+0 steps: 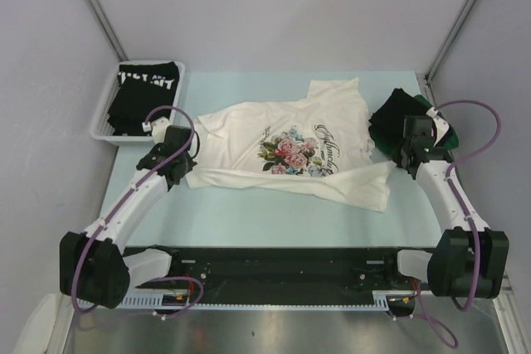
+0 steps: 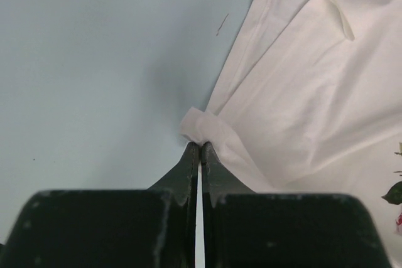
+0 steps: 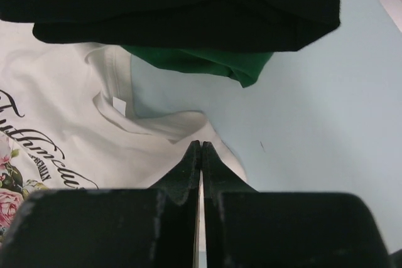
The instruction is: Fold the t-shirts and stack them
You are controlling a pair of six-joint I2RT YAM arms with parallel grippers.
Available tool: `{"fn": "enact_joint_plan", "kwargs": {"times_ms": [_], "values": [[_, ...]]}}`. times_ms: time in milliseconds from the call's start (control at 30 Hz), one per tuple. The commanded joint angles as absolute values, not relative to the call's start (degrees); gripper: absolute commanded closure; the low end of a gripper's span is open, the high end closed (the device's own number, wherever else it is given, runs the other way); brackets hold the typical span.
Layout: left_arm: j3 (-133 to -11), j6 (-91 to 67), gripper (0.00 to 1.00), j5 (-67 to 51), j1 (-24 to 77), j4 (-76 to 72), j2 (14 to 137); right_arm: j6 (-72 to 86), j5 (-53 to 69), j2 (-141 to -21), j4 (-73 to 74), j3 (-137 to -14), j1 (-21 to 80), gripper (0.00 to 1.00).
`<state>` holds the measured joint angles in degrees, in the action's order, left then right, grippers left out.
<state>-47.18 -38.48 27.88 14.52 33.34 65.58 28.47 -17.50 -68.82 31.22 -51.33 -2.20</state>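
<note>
My left gripper should keep folding the white t-shirt's edge (image 1: 257,174) over the t-shirt's body (image 1: 224,143) until it lies flat, because both my grippers still hold the edge and it isn't far enough over the body yet.
A white t-shirt (image 1: 274,134) with a pink-blue floral print and black script lies spread across the middle of the table. My left gripper (image 1: 187,157) is shut on its left edge, and a small tuft of white cloth (image 2: 201,127) bunches at the tips (image 2: 200,145). My right gripper (image 1: 400,155) is shut on the shirt's right edge near the collar (image 3: 119,114), its tips (image 3: 201,145) resting on the white cloth. Just behind it lie folded black t-shirts (image 3: 188,4) over a dark green one (image 3: 195,61).
A white mesh basket (image 1: 104,118) at the back left holds a black t-shirt with white lettering (image 1: 145,93). The pale blue table (image 1: 249,213) is bordered by white walls and metal posts. The stack of dark shirts (image 1: 398,113) sits at the back right, close to the wall.
</note>
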Motion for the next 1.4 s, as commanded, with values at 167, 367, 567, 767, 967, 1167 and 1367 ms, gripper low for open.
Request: {"fn": "enact_joint_plan", "kwargs": {"times_ms": [167, 367, 567, 767, 967, 1167, 1367], "values": [[-54.4, -33.49, 1.0, 29.7, 14.77, 27.86, 76.1, 26.37, -15.21, -75.93, 19.6, -54.93, -2.72, 1.0], [-56.95, -30.59, 1.0, 31.73, 14.68, 26.28, 79.62, 24.97, -14.59, -79.19, 17.23, -57.21, -2.72, 1.0], [-59.15, -27.86, 1.0, 32.17, 14.68, 24.96, 82.61, 23.64, -14.59, -82.09, 16.0, -60.2, -2.81, 1.0], [-61.43, -25.75, 1.0, 32.17, 14.68, 24.78, 85.34, 22.5, -12.22, -85.24, 12.84, -63.01, -2.81, 1.0], [-61.61, -25.31, 1.0, 31.73, 14.68, 24.78, 86.22, 20.22, -5.2, -90.34, 11.95, -68.98, -2.55, 1.0], [-61.52, -24.09, 1.0, 32.34, 14.5, 24.61, 86.92, 17.14, -3.52, -94.48, 12.3, -72.68, -0.62, 1.0], [-62.14, -22.68, 1.0, 32.7, 13.54, 24.0, 88.59, 15.12, -2.2, -98.26, 13.18, -76.72, -0.18, 1.0]]}}
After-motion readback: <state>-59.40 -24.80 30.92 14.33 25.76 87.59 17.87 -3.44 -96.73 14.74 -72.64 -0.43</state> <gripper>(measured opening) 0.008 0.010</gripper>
